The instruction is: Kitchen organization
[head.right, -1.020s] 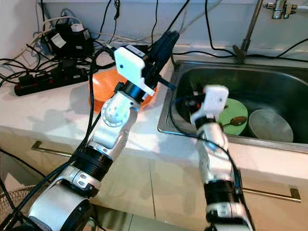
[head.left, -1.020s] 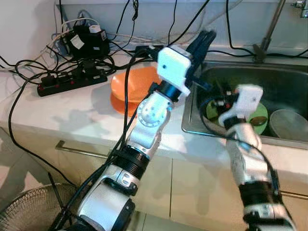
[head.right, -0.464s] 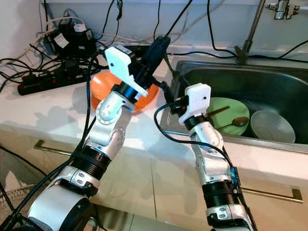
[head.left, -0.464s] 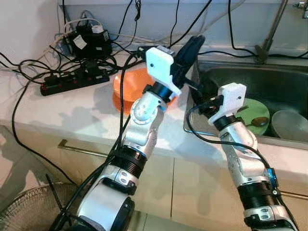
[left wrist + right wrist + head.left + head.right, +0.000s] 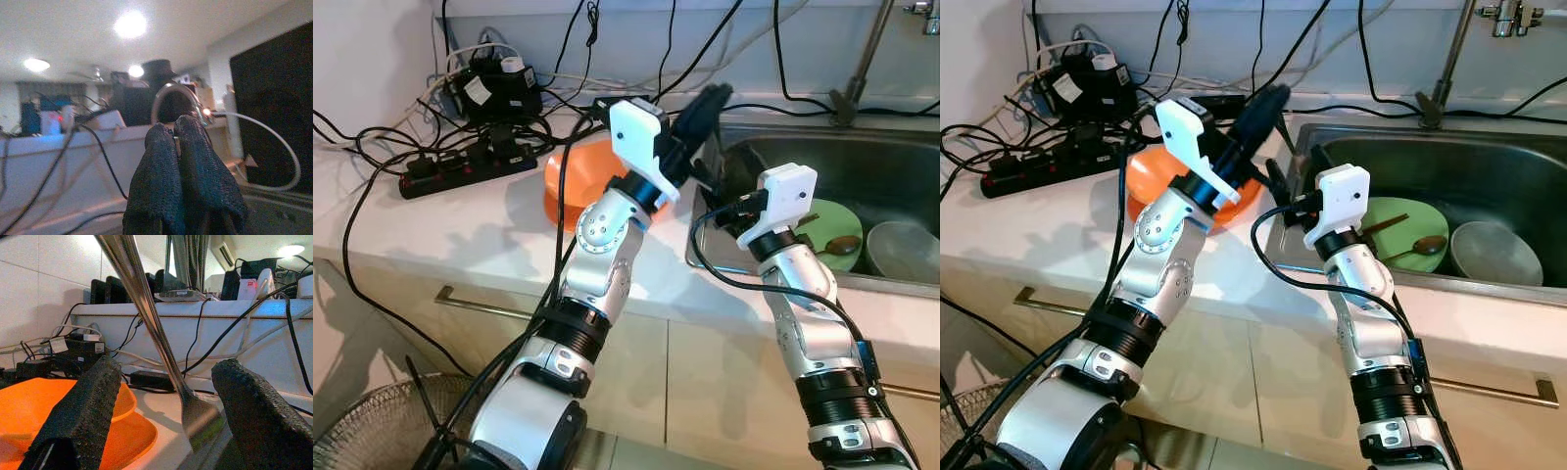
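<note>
My right gripper will pull the thin metal utensil (image 5: 155,328) from my left gripper, and I expect it to turn upright because it slants between my right gripper's fingers (image 5: 183,390).
My left gripper (image 5: 713,95) is raised above the counter by the sink's left rim, its fingers (image 5: 195,171) pressed shut. A thin metal utensil (image 5: 146,318) hangs tilted from it, broad end down. My right gripper (image 5: 1295,176) is just below at the sink's left edge, open, with that utensil passing between its fingers (image 5: 83,411) without touching them. An orange bowl (image 5: 573,181) on an orange plate sits on the white counter behind my left arm. In the steel sink (image 5: 705,259) lie a green plate (image 5: 827,230) with a spoon (image 5: 842,245) on it and a grey bowl (image 5: 901,250).
A black power strip (image 5: 460,166), adapters and tangled cables crowd the counter's back left. The tap (image 5: 862,59) rises behind the sink. Drawer handles run along the cabinet front, and a fan guard (image 5: 362,441) stands on the floor at lower left.
My right gripper has come up out of the sink to its left rim, under the left gripper. The left gripper shifted slightly left. The view also moved a little.
</note>
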Controlling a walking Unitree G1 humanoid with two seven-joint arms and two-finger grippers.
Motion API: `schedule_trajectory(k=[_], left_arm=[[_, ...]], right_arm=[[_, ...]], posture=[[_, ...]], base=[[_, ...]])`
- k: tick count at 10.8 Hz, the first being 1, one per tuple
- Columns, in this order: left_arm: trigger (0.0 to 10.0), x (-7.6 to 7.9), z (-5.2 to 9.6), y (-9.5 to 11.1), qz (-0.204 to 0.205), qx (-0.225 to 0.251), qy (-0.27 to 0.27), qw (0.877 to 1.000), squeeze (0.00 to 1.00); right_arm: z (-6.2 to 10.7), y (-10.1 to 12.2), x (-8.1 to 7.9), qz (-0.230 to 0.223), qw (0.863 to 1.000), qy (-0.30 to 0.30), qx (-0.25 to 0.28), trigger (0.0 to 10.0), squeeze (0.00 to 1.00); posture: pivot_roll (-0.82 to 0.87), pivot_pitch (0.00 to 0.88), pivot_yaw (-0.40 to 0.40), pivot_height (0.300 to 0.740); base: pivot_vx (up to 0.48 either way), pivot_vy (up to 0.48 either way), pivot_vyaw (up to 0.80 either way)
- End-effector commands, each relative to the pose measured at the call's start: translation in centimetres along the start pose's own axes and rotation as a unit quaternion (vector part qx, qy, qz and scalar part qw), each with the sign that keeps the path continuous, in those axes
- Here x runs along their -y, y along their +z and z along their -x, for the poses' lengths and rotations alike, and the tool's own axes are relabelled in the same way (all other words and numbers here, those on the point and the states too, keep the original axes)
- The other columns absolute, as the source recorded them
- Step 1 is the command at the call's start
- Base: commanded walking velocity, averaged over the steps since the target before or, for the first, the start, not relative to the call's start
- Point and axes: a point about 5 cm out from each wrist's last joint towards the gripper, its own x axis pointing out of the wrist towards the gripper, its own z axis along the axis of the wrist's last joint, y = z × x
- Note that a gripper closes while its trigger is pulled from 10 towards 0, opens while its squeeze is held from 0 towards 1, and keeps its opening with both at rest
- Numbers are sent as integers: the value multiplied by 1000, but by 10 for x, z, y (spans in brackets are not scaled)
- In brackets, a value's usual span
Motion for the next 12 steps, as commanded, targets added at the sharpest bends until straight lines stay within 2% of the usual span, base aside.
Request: schedule_trajectory(k=[1, 4, 6, 12], left_arm=[[10000, 9, 1, -5, 26, -2, -11, 1000, 0], [10000, 17, 2, -9, 44, -13, -41, 998, 0], [10000, 18, 2, -9, 47, -15, -47, 998, 0], [10000, 20, 2, -6, 56, -17, -59, 997, 0]], right_arm=[[-3, 6, -4, 2, 1000, 2, 17, 10000, 0], [-3, 4, -3, -1, 1000, -10, 15, 10000, 0], [-3, 2, -4, 0, 1000, -15, 13, 0, 0], [-6, -4, -5, 2, 1000, -19, 3, 0, 0]], posture=[[-60, 0, 154, 740], [-59, 0, 163, 740], [-53, 0, 163, 740], [-41, 0, 164, 740]], base=[[0, 0, 0], [0, 0, 0], [0, 0, 0], [0, 0, 0]])
